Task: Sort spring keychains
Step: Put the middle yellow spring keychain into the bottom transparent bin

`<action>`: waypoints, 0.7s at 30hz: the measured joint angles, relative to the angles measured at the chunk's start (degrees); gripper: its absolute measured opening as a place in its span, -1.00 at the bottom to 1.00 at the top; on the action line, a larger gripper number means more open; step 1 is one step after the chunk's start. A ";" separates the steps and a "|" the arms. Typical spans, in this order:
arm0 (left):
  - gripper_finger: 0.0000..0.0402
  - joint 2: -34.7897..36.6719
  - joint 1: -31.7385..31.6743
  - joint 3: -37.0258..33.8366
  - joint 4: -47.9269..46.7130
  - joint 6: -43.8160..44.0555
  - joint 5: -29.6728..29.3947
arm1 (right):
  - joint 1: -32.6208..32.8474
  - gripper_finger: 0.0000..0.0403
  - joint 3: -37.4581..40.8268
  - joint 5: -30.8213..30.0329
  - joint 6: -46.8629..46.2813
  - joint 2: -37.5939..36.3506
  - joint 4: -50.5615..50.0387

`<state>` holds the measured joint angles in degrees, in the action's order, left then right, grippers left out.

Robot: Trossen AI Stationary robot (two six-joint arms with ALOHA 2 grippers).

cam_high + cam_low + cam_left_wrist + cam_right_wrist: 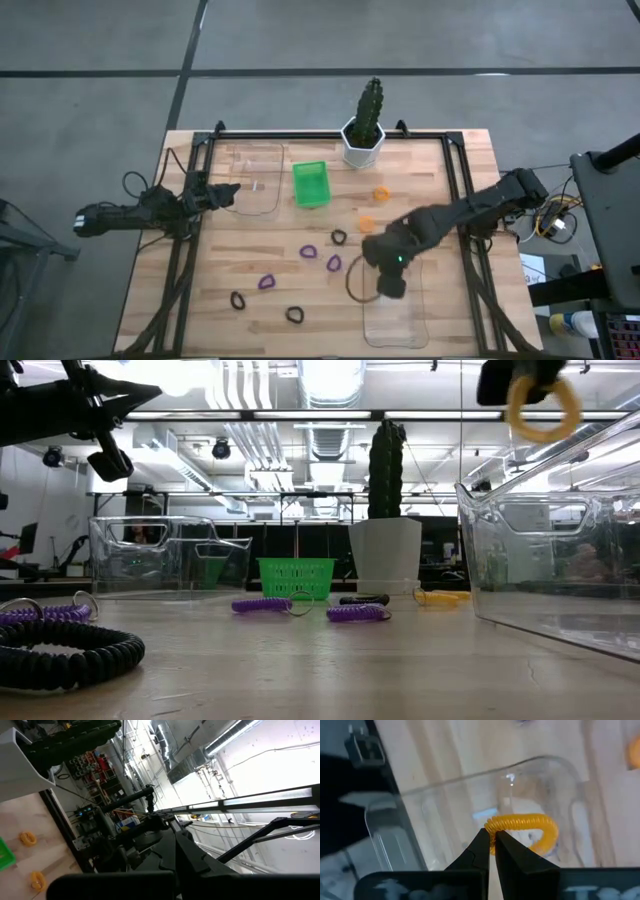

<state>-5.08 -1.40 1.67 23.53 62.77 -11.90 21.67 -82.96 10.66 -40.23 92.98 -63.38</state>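
My right gripper has the orange keychain (543, 428) hanging clear above the near clear tray's rim and should keep going over the tray's open bottom (397, 318) and let go there.
My right gripper (491, 836) hangs over the near clear tray (395, 318), shut on an orange spring keychain (525, 823). The same keychain shows as a loop (543, 407) high in the low view. Two more orange keychains (381, 192) (366, 223) lie flat on the table, as do purple ones (308, 251) (333, 263) (266, 281) and black ones (339, 237) (237, 299) (294, 315). My left gripper (226, 195) waits at the far clear tray (255, 180) on the left. My right gripper pinches the orange keychain's coil (493, 825) between its two fingertips, at one end of the loop's arc, coming from above and pointing down. The loop is lifted clear and hangs below the fingers (512, 372), above the near clear tray's open top.
A green bin (310, 184) and a white pot with a cactus (362, 135) stand near the far edge. A black frame rail (455, 190) runs around the table. Bare wood lies between the scattered keychains in the middle.
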 joint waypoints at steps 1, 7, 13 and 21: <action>-0.99 0.00 -0.01 0.00 0.00 0.01 0.00 | 1.02 -0.94 0.08 -0.02 0.04 0.57 -0.04; -0.99 0.00 -0.01 -0.06 0.00 -0.01 -0.01 | 5.16 -0.94 0.43 -0.08 0.10 5.08 0.03; -0.99 0.00 0.01 -0.07 -0.02 -0.01 0.00 | 6.25 -0.94 1.56 0.40 3.95 9.52 -0.17; -0.99 0.00 0.00 -0.09 -0.03 -0.01 0.00 | 6.23 -0.94 3.84 4.02 4.61 13.44 -0.17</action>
<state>-5.08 -1.41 1.58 23.50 62.76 -11.90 27.90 -79.12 14.68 -35.62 106.42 -63.55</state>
